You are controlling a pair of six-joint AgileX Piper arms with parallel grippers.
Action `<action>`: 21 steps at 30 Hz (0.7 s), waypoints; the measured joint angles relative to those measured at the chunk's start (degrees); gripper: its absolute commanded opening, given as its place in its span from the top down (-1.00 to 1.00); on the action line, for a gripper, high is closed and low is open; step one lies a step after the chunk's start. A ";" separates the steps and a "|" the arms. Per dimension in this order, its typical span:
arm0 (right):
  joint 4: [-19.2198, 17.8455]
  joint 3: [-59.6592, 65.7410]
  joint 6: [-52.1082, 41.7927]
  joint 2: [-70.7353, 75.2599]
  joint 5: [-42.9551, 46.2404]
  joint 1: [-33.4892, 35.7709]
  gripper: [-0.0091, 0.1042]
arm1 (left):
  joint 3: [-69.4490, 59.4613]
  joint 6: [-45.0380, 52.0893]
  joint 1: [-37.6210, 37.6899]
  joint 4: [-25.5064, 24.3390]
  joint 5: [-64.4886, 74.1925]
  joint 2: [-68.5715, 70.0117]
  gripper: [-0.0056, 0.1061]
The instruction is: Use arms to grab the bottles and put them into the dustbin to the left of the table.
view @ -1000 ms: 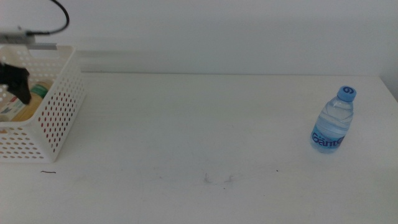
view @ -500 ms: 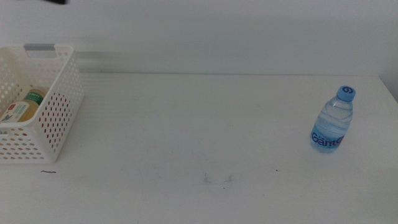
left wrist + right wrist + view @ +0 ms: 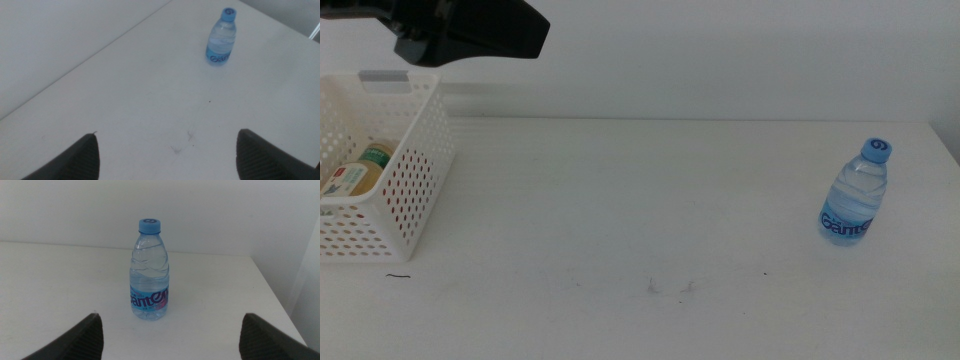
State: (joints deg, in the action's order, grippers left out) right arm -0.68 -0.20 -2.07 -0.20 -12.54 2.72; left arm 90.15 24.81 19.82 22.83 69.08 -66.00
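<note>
My right gripper should first put the water bottle (image 3: 855,195) down at the table's middle (image 3: 624,197), because the bottle is too far away for my left gripper to reach. My left gripper should then take it to the dustbin.
A small clear water bottle (image 3: 857,197) with a blue cap stands upright at the table's right side. It also shows in the left wrist view as the far bottle (image 3: 220,37) and in the right wrist view as the near bottle (image 3: 149,271). My right gripper (image 3: 171,316) faces it from close by, jaws wide apart and empty. A yellow tea bottle (image 3: 358,172) lies inside the white basket (image 3: 418,185) at the left edge. My left arm (image 3: 470,30) hangs dark above the basket. Its gripper (image 3: 167,134) is open and empty, high over the table.
The white table (image 3: 640,200) has small dark marks (image 3: 670,288) near its front middle and a short line (image 3: 397,277) in front of the basket. Something red shows through the basket's side holes. The table's right edge lies just beyond the water bottle.
One second ago my left gripper was down inside the basket over the tea bottle. It rose out of view, and now the arm shows at the top left, swung rightward.
</note>
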 measured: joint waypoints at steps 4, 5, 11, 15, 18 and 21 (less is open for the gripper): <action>0.00 0.00 0.00 0.00 0.00 0.00 -0.56 | -0.09 -0.23 0.12 -0.10 -0.11 0.00 -0.78; 0.00 0.00 0.00 0.00 0.00 0.00 -0.56 | -0.09 -0.37 0.12 -0.10 -0.11 0.00 -0.78; -1.08 0.03 -0.56 0.00 5.89 0.00 -0.56 | -0.09 -0.37 0.22 -0.10 -0.11 0.00 -0.78; -1.33 0.03 0.42 -4.94 11.39 0.00 -0.56 | -0.09 -0.37 0.22 -0.34 -0.11 0.00 -0.78; -1.55 0.13 0.69 -16.22 19.19 0.00 -0.56 | -0.09 -0.41 0.22 -0.34 -0.11 0.00 -0.78; -1.55 0.13 0.69 -28.92 30.57 0.00 -0.56 | -0.09 -0.41 0.22 -0.59 -0.11 0.00 -0.78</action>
State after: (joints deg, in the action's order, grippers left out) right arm -2.23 -0.07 -1.38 -29.12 18.02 2.72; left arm 90.06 24.39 20.03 22.23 68.98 -66.00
